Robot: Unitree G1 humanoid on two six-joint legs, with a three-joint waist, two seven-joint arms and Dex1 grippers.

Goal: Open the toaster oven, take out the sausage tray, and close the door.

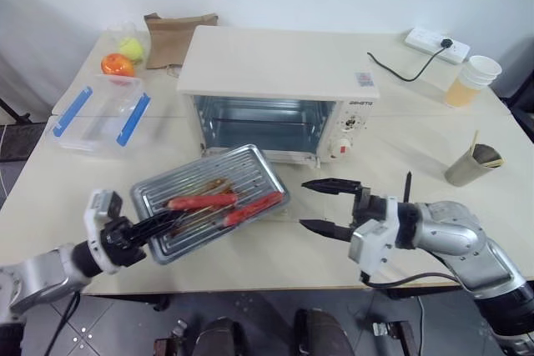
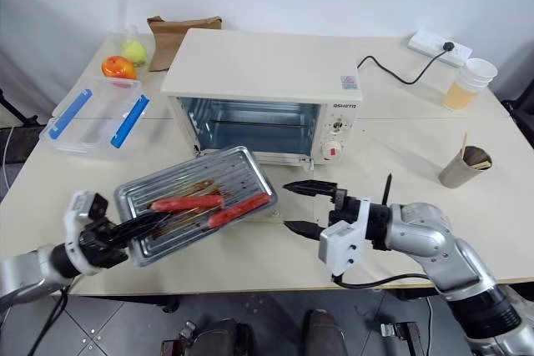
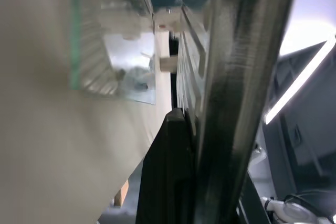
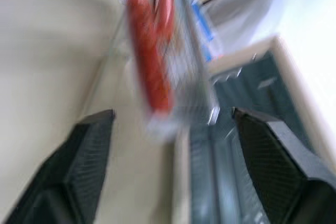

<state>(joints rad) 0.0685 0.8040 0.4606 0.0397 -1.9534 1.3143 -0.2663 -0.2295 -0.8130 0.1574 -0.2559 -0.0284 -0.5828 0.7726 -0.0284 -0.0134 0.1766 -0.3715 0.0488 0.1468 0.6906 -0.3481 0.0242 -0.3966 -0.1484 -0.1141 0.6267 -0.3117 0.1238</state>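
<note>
The tray sticks out over the open glass door [image 1: 289, 157], so I should swing the tray toward the plastic box [image 1: 102, 114] with my left gripper before my right gripper closes the door.
The toaster oven [image 1: 275, 72] stands at the middle of the table with its cavity open. Its glass door [image 3: 113, 66] lies folded down in front, mostly hidden under the sausage tray [image 1: 219, 169]. The silver tray hangs tilted above the door and carries two red sausages [image 1: 200, 202]. My left gripper [image 1: 163, 224] is shut on the tray's near left rim. To the right of the tray, my right gripper [image 1: 304, 203] is open and apart from it, fingers pointing at the tray's right end.
A clear plastic box with blue clips [image 1: 100, 114] sits at the left, with an orange [image 1: 117, 64], a yellow ball [image 1: 131, 47] and a brown bag [image 1: 171, 35] behind it. A power strip [image 1: 435, 43], a drink cup [image 1: 471, 81] and a paper cup [image 1: 471, 164] stand at the right.
</note>
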